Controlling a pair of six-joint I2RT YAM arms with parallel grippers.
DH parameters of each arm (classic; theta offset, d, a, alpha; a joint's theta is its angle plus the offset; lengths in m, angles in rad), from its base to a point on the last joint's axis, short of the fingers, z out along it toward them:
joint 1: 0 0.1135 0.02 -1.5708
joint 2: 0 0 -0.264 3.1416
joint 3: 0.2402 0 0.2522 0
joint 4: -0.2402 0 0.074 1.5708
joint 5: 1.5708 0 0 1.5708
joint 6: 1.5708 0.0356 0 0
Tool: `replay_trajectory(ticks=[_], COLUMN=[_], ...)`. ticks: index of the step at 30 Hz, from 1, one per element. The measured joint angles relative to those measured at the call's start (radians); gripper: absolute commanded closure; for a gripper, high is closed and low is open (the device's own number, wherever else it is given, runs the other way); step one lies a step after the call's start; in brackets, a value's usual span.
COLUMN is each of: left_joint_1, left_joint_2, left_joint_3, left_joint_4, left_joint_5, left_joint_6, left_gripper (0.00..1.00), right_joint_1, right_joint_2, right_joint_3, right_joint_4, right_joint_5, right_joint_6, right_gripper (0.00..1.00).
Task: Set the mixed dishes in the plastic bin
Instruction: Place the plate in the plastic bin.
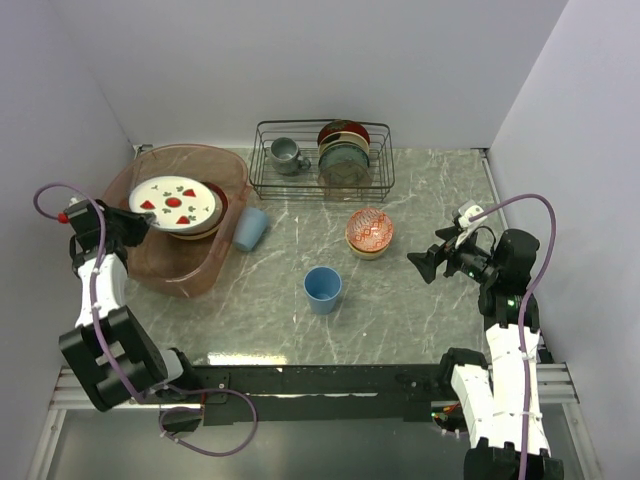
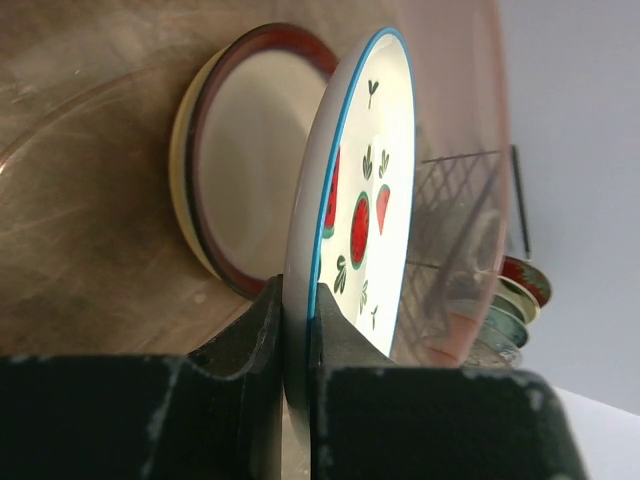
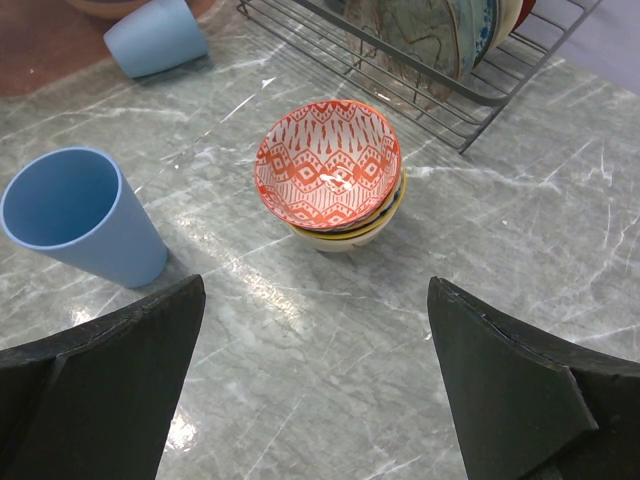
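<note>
My left gripper should keep lowering the white watermelon plate (image 1: 175,203) until it rests on the dark red plate (image 2: 252,165) inside the bin, because it hangs face up over that plate.
My left gripper (image 1: 141,222) (image 2: 297,335) is shut on the near rim of the white watermelon plate (image 1: 175,199) (image 2: 365,200). It holds the plate inside the pinkish plastic bin (image 1: 158,268) (image 2: 90,200), just above a dark red plate (image 2: 250,165) that lies on an orange-yellow plate (image 2: 183,180). The red-patterned bowl (image 1: 369,229) (image 3: 328,165) sits nested on a cream bowl (image 3: 345,238) mid-table. One light-blue cup (image 1: 323,288) (image 3: 80,215) stands upright. Another cup (image 1: 250,228) (image 3: 155,38) lies on its side against the bin. My right gripper (image 1: 424,267) (image 3: 315,390) hangs open and empty, right of the bowls.
A black wire rack (image 1: 375,185) at the back holds a grey mug (image 1: 286,153) and upright dark plates (image 1: 343,158). White walls close in the table on the left, right and back.
</note>
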Motion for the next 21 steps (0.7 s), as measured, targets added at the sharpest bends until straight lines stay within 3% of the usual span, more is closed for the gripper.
replay_trajectory(ticks=[10,15,18,21], left_joint_1=[0.0,0.0,0.0,0.001], left_joint_2=[0.104,0.153,0.185,0.213], left_joint_3=[-0.016,-0.016,-0.016,-0.016], left_joint_4=[0.002,0.009,0.016,0.039], left_joint_5=[0.013,0.023,0.034,0.059], left_joint_6=[0.026,0.04,0.042,0.039], left_gripper=[0.99,0.94,0.84,0.64], right_joint_1=[0.0,0.0,0.0,0.0], right_joint_2=[0.002,0.005,0.007,0.01], right_joint_3=[0.0,0.0,0.0,0.0], right_joint_4=[0.0,0.0,0.0,0.0], right_joint_5=[0.0,0.0,0.0,0.0], right_joint_6=[0.0,-0.001,-0.002,-0.003], right_gripper=[0.0,0.0,0.0,0.0])
